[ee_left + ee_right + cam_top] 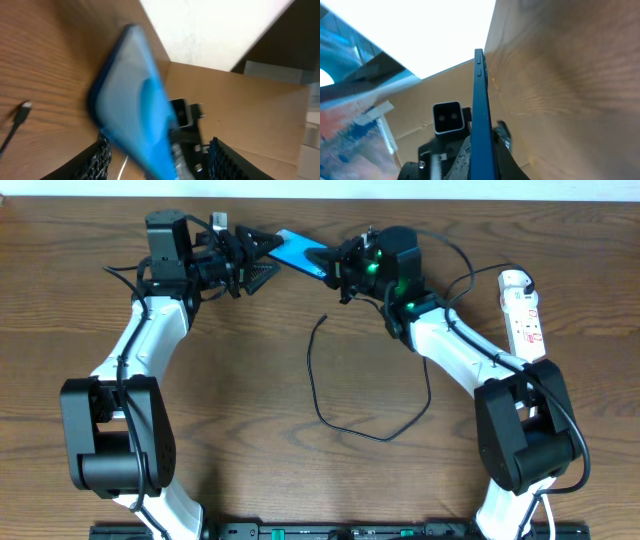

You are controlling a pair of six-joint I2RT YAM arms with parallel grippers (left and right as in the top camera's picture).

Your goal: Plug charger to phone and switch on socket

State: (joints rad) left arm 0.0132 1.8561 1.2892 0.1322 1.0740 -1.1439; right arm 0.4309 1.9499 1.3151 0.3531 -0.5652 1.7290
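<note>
The phone's loose end [287,247] is pointing between my left gripper's open fingers [267,257]. My right gripper should now push it in until those fingers close, and then let go.
The phone [302,252], slim with a bright blue screen, is held off the table at the back centre. My right gripper [340,268] is shut on its right end; the right wrist view shows the phone edge-on [481,100] between the fingers [482,160]. My left gripper [275,256] is open, its fingers closing on the phone's left end. In the left wrist view the blurred phone [135,100] lies between the wide jaws [160,165]. The charger [312,380], a thin black cable, loops on the table, its small plug tip [325,317] free below the phone and also visible in the left wrist view [22,111]. The socket [524,310] lies at the far right.
The charger's far end runs under my right arm [460,350] and its plug head is hidden. The white power strip's cord runs towards the front right, under my right arm. The table's back edge runs just behind both grippers.
</note>
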